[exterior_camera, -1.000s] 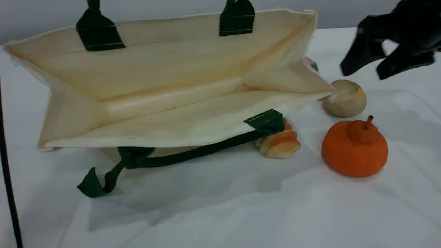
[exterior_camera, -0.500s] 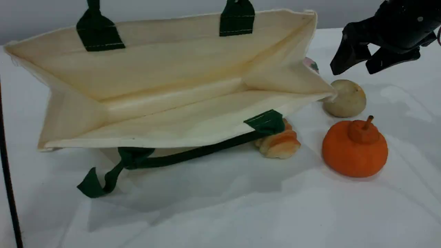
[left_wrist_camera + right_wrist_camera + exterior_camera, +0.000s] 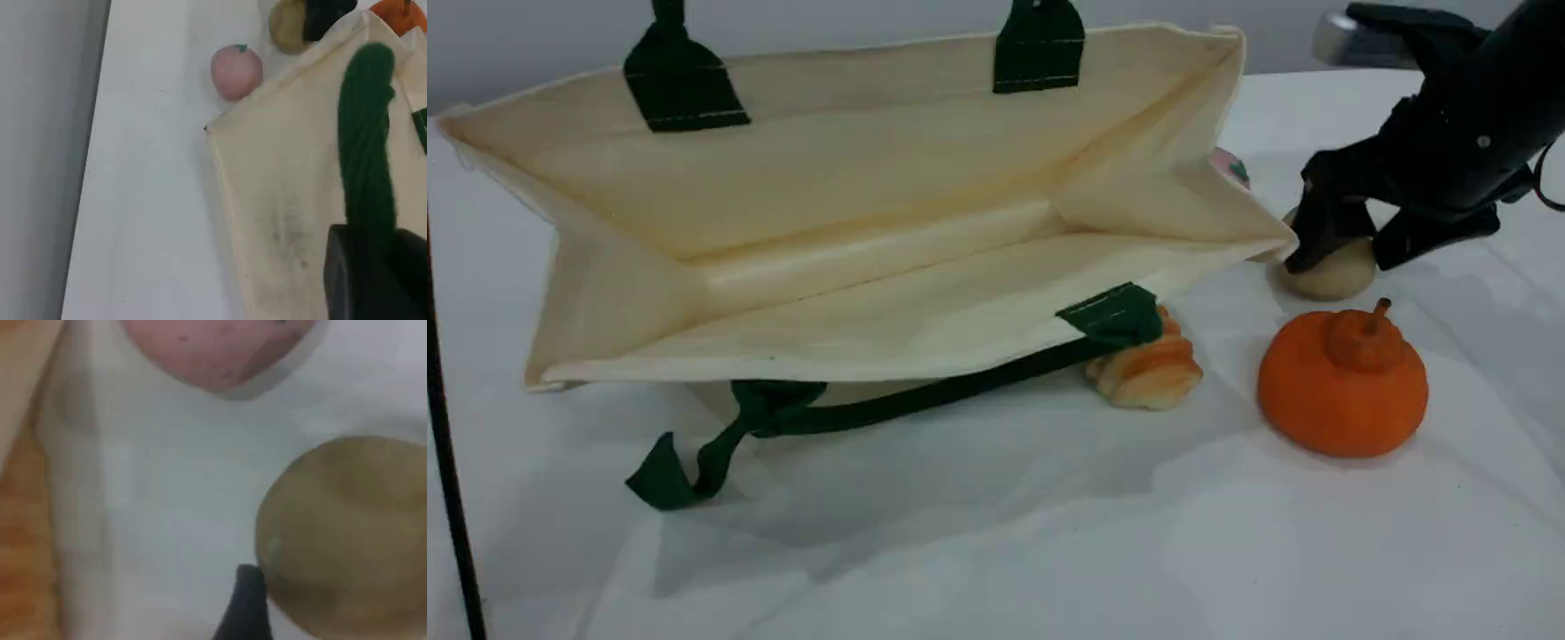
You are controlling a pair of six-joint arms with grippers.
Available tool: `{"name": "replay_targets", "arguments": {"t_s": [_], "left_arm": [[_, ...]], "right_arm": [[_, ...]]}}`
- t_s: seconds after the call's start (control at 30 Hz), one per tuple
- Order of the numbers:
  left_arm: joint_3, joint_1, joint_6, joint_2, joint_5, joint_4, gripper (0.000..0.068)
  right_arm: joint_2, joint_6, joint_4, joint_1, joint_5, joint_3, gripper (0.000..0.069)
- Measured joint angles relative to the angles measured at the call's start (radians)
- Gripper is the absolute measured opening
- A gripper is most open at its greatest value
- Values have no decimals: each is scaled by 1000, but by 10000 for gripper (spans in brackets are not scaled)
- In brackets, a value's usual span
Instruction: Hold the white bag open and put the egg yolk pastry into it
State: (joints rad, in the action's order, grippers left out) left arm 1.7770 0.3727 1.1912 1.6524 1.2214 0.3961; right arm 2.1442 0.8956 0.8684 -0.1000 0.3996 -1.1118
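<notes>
The white bag's upper side (image 3: 875, 123) is pulled up by the upper green handle (image 3: 1040, 44), so that side will drop down over the bag's opening when the robot lets go of the handle.
The white bag (image 3: 854, 267) lies on its side with its mouth held wide, facing the camera. Its upper green handle (image 3: 365, 133) runs into my left gripper (image 3: 377, 267), which is shut on the strap; this gripper is out of the scene view. The egg yolk pastry (image 3: 1329, 277), a pale tan ball, sits on the table just right of the bag's right corner. My right gripper (image 3: 1347, 258) is open and lowered over it, one finger on each side. In the right wrist view the pastry (image 3: 347, 533) fills the lower right beside one dark fingertip (image 3: 247, 607).
An orange pumpkin (image 3: 1343, 382) stands in front of the pastry. A golden bread loaf (image 3: 1147, 369) pokes out from under the bag's lower edge. A pink ball (image 3: 236, 70) lies behind the bag's corner. The lower green handle (image 3: 800, 418) trails on the cloth.
My right gripper has come down and to the left, from above the pastry to straddling it. The bag and the other objects have not moved.
</notes>
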Motion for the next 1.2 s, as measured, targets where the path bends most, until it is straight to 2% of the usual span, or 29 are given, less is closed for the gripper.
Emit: {"name": "replay_targets", "arguments": {"t_s": [0.3, 0.4, 0.53, 0.73, 0.8, 1.2], "left_arm": [[0, 0, 0, 0, 0, 0, 98], [0, 0, 0, 0, 0, 0, 98], [0, 0, 0, 0, 0, 0, 98], [0, 0, 0, 0, 0, 0, 98], [0, 0, 1, 0, 0, 0, 98], [0, 0, 1, 0, 0, 0, 98]], "right_arm": [[18, 3, 53, 0, 3, -43, 578], [19, 3, 52, -1, -3, -43, 552], [19, 3, 52, -1, -3, -43, 468], [19, 4, 50, -1, 1, -43, 286], [19, 4, 49, -1, 6, -43, 249], [18, 6, 49, 0, 25, -43, 174]]}}
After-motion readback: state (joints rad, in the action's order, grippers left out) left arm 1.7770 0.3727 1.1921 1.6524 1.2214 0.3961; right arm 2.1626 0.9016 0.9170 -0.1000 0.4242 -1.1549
